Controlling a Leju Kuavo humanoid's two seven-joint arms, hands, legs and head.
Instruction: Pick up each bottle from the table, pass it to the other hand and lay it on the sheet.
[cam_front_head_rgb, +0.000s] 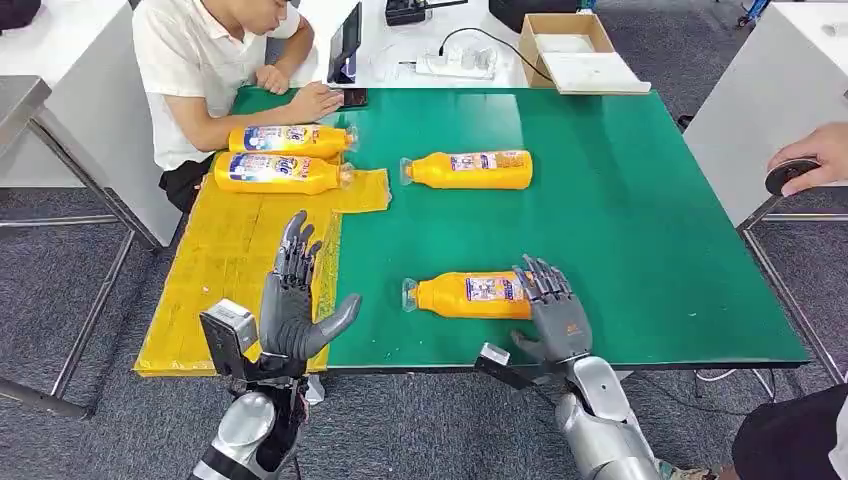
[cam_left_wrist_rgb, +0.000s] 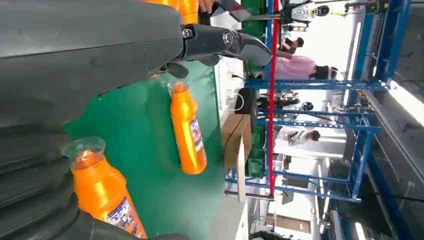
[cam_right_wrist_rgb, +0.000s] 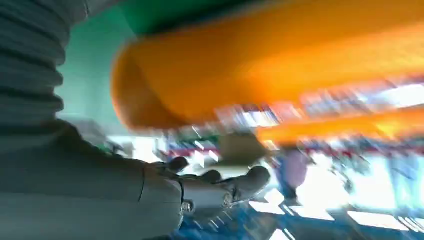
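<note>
The nearest orange bottle (cam_front_head_rgb: 455, 296) shows a small label (cam_front_head_rgb: 492, 288), while the bottles on the sheet differ, so I should expect a big Tide label out of sight underneath.
Two orange bottles (cam_front_head_rgb: 278, 139) (cam_front_head_rgb: 280, 173) lie on the yellow sheet (cam_front_head_rgb: 215, 270) at the table's left. A third orange bottle (cam_front_head_rgb: 470, 169) (cam_left_wrist_rgb: 187, 130) lies on the green table top (cam_front_head_rgb: 620, 210) near the middle. The nearest orange bottle (cam_front_head_rgb: 465, 296) (cam_left_wrist_rgb: 102, 192) (cam_right_wrist_rgb: 280, 65) lies close to the front edge. My right hand (cam_front_head_rgb: 553, 305) (cam_right_wrist_rgb: 215, 190) reaches over its base end with fingers apart, not closed around it. My left hand (cam_front_head_rgb: 295, 300) (cam_left_wrist_rgb: 220, 42) hovers open above the sheet's front part, fingers spread and pointing away.
A person in a white shirt (cam_front_head_rgb: 215, 70) sits at the far left corner with a hand (cam_front_head_rgb: 315, 100) on the table. Another person's hand (cam_front_head_rgb: 815, 155) holds a dark round thing at the right. A cardboard box (cam_front_head_rgb: 575, 50) and cables lie behind the table.
</note>
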